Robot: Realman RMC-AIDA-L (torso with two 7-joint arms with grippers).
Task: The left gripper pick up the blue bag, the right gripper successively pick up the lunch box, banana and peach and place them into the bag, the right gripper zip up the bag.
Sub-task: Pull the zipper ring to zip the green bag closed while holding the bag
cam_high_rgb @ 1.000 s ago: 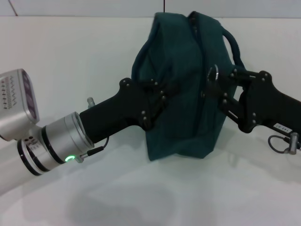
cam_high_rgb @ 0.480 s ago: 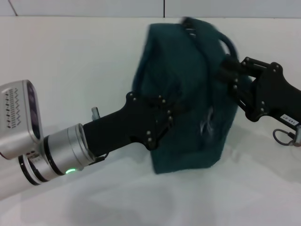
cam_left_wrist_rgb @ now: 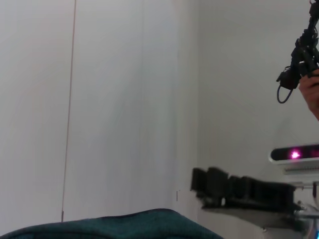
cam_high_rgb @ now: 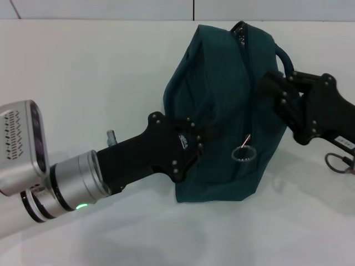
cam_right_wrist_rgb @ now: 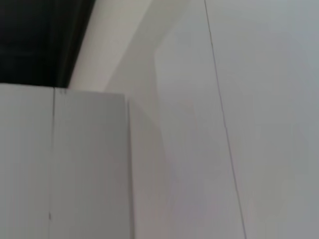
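My right gripper should open and reach down to the zipper's ring (cam_high_rgb: pixel 244 153), because it is at the bag's side (cam_high_rgb: pixel 277 114) by the cord handle, above the ring pull.
The blue bag (cam_high_rgb: pixel 222 105) stands on its side on the white table, with its zipper (cam_high_rgb: pixel 248 94) running down the face towards me. The ring pull (cam_high_rgb: pixel 244 155) hangs loose at the zipper's low end. My left gripper (cam_high_rgb: pixel 201 139) is shut on the fabric of the bag's left side. My right gripper (cam_high_rgb: pixel 268 84) is against the bag's right side by a cord handle (cam_high_rgb: pixel 283 58), apart from the ring pull. The bag's edge shows in the left wrist view (cam_left_wrist_rgb: pixel 124 224). The lunch box, banana and peach are out of view.
The white table (cam_high_rgb: pixel 100 72) runs back to a tiled wall. A loose cable loop (cam_high_rgb: pixel 338 162) hangs under my right arm. The left wrist view shows a person's hand (cam_left_wrist_rgb: pixel 311 92) at the frame's edge. The right wrist view shows only walls.
The ring pull has travelled from the middle of the zipper, where my right gripper held it, down to the low end and now hangs free. My right gripper has moved up and right.
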